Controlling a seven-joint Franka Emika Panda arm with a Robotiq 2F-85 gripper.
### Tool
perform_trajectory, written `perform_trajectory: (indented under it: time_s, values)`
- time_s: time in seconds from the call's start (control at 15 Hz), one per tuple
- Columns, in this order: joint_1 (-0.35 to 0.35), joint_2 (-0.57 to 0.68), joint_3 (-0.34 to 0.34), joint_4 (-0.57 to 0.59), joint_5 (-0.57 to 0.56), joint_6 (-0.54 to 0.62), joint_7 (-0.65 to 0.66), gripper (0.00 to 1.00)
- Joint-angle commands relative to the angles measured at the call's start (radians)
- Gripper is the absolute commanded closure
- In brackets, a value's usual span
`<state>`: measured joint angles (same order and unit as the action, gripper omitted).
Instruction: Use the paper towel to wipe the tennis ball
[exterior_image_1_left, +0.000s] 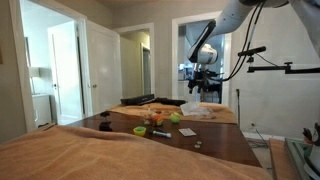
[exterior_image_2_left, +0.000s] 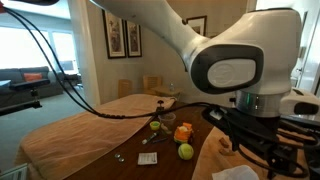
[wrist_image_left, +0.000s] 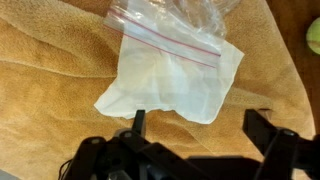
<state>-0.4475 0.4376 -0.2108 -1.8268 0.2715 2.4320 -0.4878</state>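
Note:
The white paper towel's near part (wrist_image_left: 175, 88) is free of the zip bag, so I should move my gripper down next until its open fingers can pinch that part (wrist_image_left: 195, 110).
The white paper towel (wrist_image_left: 170, 75) lies flat on a tan cloth (wrist_image_left: 50, 60) in the wrist view, its far edge under a clear zip bag with a red strip (wrist_image_left: 165, 30). My gripper (wrist_image_left: 200, 125) is open and empty. It hangs well above the cloth at the towel's near edge, not touching it. In an exterior view the gripper (exterior_image_1_left: 205, 88) hangs over the far end of the table. The yellow-green tennis ball (exterior_image_2_left: 185, 151) sits on the dark table, also seen in an exterior view (exterior_image_1_left: 174, 118), apart from the gripper.
An orange item (exterior_image_2_left: 182, 132), a small green item (exterior_image_2_left: 155, 125) and a flat white piece (exterior_image_2_left: 148, 158) lie on the table near the ball. A low yellow item (exterior_image_1_left: 139, 130) sits nearer the front. A yellow-green sliver (wrist_image_left: 314, 35) shows at the wrist view's right edge.

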Motion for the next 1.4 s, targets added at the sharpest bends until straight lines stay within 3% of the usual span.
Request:
perform_trajectory:
  time_s: [0.0,0.33,0.4,0.47,0.73,1.2,1.27,1.33]
  values:
    - [-0.052,0.075,0.038,0.088,0.018,-0.015,0.005,0.0]
    - [-0.078,0.15,0.065,0.155,0.001,-0.008,0.013,0.0]
    - [-0.08,0.16,0.067,0.169,-0.001,-0.051,0.032,0.0]
    - [-0.075,0.12,0.064,0.112,-0.014,-0.011,0.015,0.0]
    - [-0.077,0.149,0.069,0.136,-0.014,-0.017,0.023,0.0]
    - [-0.042,0.239,0.038,0.163,-0.077,0.084,0.111,0.0]
    - [-0.042,0.249,0.04,0.167,-0.083,0.093,0.119,0.25]
    - [-0.042,0.259,0.043,0.169,-0.089,0.108,0.125,0.26]
